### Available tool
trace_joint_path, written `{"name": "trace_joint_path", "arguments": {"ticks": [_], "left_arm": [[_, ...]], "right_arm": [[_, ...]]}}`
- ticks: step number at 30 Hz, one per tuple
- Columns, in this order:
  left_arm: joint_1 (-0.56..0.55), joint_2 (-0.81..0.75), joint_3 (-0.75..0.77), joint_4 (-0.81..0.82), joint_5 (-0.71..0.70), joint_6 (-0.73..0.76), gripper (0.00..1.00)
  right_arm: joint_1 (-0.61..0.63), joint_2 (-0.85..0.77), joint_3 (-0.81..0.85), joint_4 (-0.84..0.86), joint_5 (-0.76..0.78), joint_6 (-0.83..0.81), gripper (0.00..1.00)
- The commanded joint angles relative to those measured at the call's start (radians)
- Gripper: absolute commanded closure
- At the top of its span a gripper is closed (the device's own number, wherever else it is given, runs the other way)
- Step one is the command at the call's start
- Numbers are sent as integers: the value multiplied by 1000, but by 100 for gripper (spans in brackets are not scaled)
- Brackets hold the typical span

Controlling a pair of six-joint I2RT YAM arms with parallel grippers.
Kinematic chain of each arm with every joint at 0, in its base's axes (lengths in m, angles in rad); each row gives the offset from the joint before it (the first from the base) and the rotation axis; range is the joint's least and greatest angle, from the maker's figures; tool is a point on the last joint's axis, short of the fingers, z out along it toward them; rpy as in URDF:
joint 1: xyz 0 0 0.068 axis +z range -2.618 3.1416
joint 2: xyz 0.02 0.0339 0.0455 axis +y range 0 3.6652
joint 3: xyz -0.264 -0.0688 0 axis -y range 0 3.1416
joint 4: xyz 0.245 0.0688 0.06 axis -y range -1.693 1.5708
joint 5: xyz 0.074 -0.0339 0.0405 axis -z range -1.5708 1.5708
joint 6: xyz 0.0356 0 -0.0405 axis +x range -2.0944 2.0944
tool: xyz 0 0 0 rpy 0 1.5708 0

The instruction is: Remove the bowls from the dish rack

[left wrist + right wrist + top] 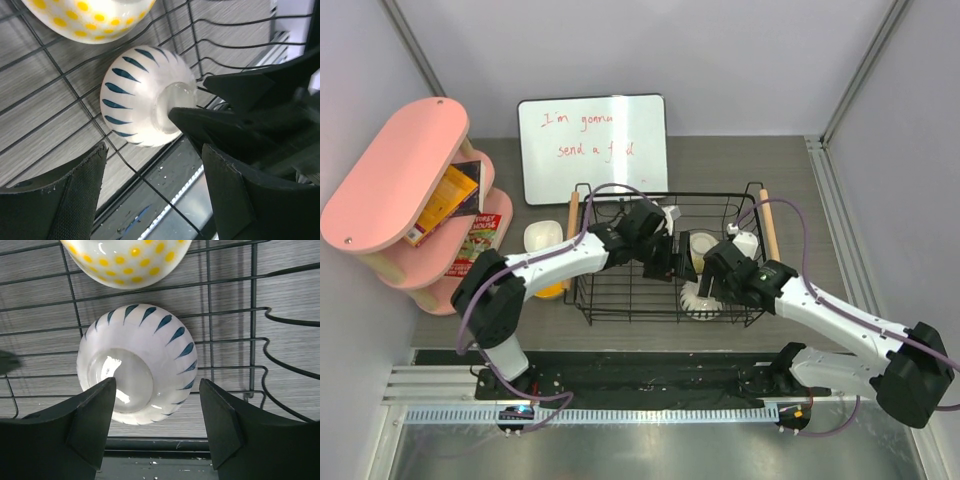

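I should next move my left gripper's open fingers in, since the white bowl's blue-dashed side (120, 102) is lined up with them, until they close across rim and foot (164, 106).
The black wire dish rack (620, 290) stands mid-table. Inside, a white bowl with blue dashes (698, 298) lies upside down near the front edge, and a yellow-dotted bowl (703, 250) sits behind it. My right gripper (717, 287) is open, its fingers straddling the white bowl (137, 362) without touching it. My left gripper (672, 265) is open and empty, just left of the same bowl (135, 102). The right gripper's dark fingers (240, 135) cross the left wrist view. A cream bowl (544, 238) and an orange-yellow one (552, 290) sit outside, left of the rack.
The rack's wooden rod handles (572, 225) (768, 225) run along its left and right sides. A whiteboard (592, 148) leans behind it. A pink oval shelf (405, 190) with books stands at the left.
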Motion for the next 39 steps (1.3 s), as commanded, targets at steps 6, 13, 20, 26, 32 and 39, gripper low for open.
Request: {"name": "trace_joint_path", "arguments": {"ticks": [6,13,20,26,32,39], "left_arm": [[-18,85,-43,167,49,-55,22],[-18,115,-91,244,91,-86,22],[-24,155,-115,278,94,-93,22],[-35,200,-129,334,126,-119,23],[-41,232,-152,446,161,-156,23],[-41,256,-160,477,178,-172,23]], "right_arm": [[-4,-17,-32,47,-16,4,28],[-4,-23,-60,71,-36,8,29],[-4,-36,-67,81,-38,7,29],[-4,-36,-84,99,-55,11,29],[-4,-23,-112,145,-85,19,32],[-4,-2,-142,212,-138,40,36]]}}
